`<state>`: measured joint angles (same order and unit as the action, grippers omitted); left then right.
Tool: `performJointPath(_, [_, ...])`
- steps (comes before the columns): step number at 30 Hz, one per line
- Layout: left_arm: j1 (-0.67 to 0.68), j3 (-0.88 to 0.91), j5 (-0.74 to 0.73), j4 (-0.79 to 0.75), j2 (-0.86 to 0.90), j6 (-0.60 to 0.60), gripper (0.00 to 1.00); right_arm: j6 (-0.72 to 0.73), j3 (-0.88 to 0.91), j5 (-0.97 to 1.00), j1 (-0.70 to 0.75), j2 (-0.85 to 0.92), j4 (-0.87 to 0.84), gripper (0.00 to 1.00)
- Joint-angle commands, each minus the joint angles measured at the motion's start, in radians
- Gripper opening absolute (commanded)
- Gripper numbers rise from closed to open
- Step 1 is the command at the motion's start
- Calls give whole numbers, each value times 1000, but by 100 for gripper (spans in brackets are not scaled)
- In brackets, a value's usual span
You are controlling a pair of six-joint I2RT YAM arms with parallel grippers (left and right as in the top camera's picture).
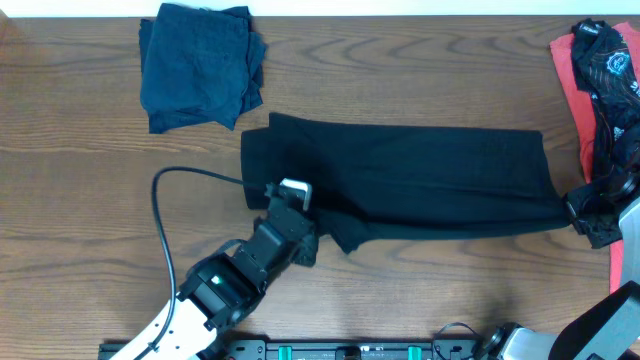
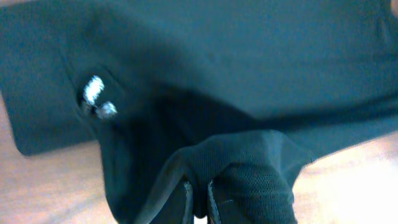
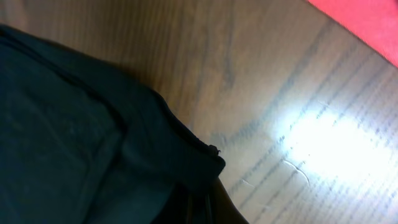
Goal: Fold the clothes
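Note:
The black T-shirt's near edge (image 1: pixel 460 236) is held by both grippers but still hangs slack beside the left one, so the robot's left gripper should go on toward the T-shirt's far edge (image 1: pixel 325 122) before it lets go of its fold over the T-shirt.
A black T-shirt (image 1: pixel 400 175) lies stretched out sideways across the middle of the table as a long band. My left gripper (image 1: pixel 298 205) is at its near left part, shut on a bunched fold of the fabric. In the left wrist view the cloth (image 2: pixel 249 168) drapes over the fingertips (image 2: pixel 219 202), and a small white logo (image 2: pixel 96 96) shows at the left. My right gripper (image 1: pixel 578 210) is shut on the shirt's near right corner. In the right wrist view the dark hem (image 3: pixel 93 137) runs down into the jaws, which stand together.
A folded dark navy garment (image 1: pixel 200 65) sits at the back left. A heap of coral-red and black printed clothes (image 1: pixel 605 75) lies at the right edge, its red cloth (image 3: pixel 367 18) visible from the right wrist. A black cable (image 1: pixel 160 230) loops beside the left arm.

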<state>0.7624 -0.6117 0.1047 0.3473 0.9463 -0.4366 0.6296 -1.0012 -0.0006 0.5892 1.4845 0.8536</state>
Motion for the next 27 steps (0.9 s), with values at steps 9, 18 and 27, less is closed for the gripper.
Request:
performJointPath(9, [-133,-24,39,-208,141,108,10,34,-14,-27,-72,5,-109,3])
performJointPath(18, [-204,-24,43,-446,306,134,10,47,-13,-23,-134,34,-248,2])
performJointPath(27, [-323,-24,42,-617,399,133,10,55,-13,-23,-139,55,-330,2])
